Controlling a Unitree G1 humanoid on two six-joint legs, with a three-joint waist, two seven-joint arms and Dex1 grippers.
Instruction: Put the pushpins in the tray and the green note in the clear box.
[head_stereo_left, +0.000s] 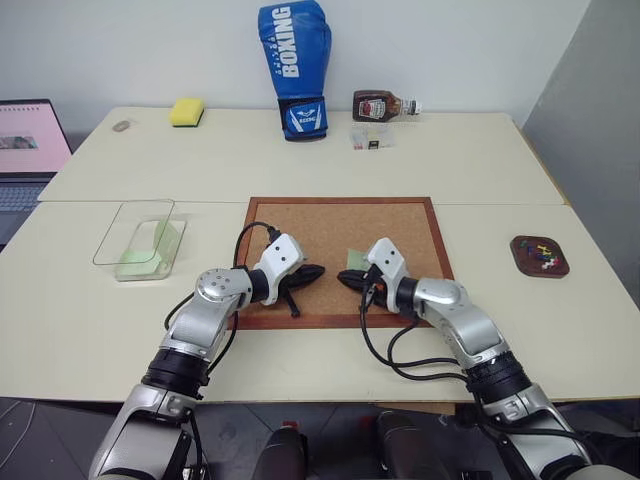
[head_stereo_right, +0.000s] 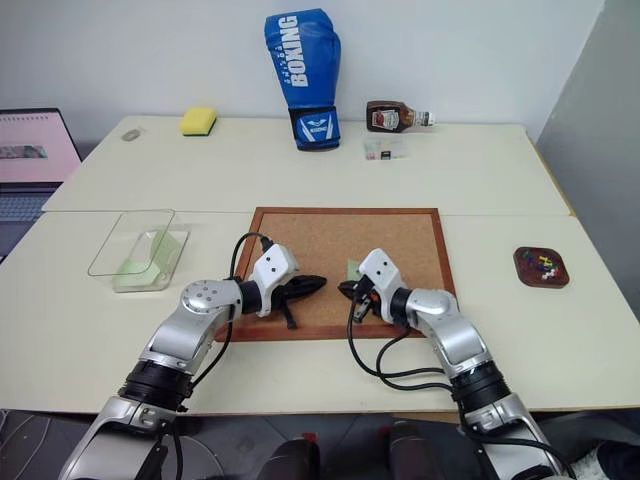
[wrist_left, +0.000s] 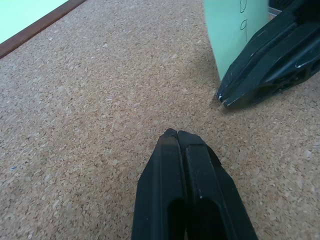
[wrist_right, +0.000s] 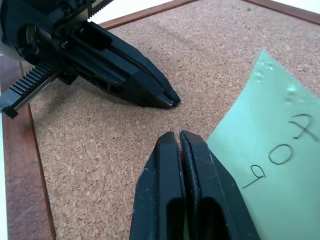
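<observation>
The red pushpin's head (wrist_right: 181, 156) is between my right gripper's fingers. I keep them closed and keep going until they hang over the dark tray (head_stereo_left: 540, 256).
A green note (wrist_right: 270, 165) with handwriting lies on the cork board (head_stereo_left: 330, 225), one edge curling up. My right gripper (wrist_right: 177, 135) is shut at the note's near corner, and a sliver of red, the head of a pushpin (wrist_right: 181, 156), shows in the seam between its fingers. My left gripper (wrist_left: 175, 134) is shut and empty just above the cork, its tips a short way from the right gripper's (head_stereo_left: 343, 277). The clear box (head_stereo_left: 135, 225) stands at the left with pale-green paper inside. At the right, the dark tray (head_stereo_left: 523, 262) holds several coloured pushpins (head_stereo_left: 543, 252).
At the back of the table are a blue boxing glove (head_stereo_left: 295, 65), a sauce bottle (head_stereo_left: 380, 105), a tiny clear case (head_stereo_left: 371, 137) and a yellow sponge (head_stereo_left: 187, 111). A laptop (head_stereo_left: 25, 150) sits at the far left.
</observation>
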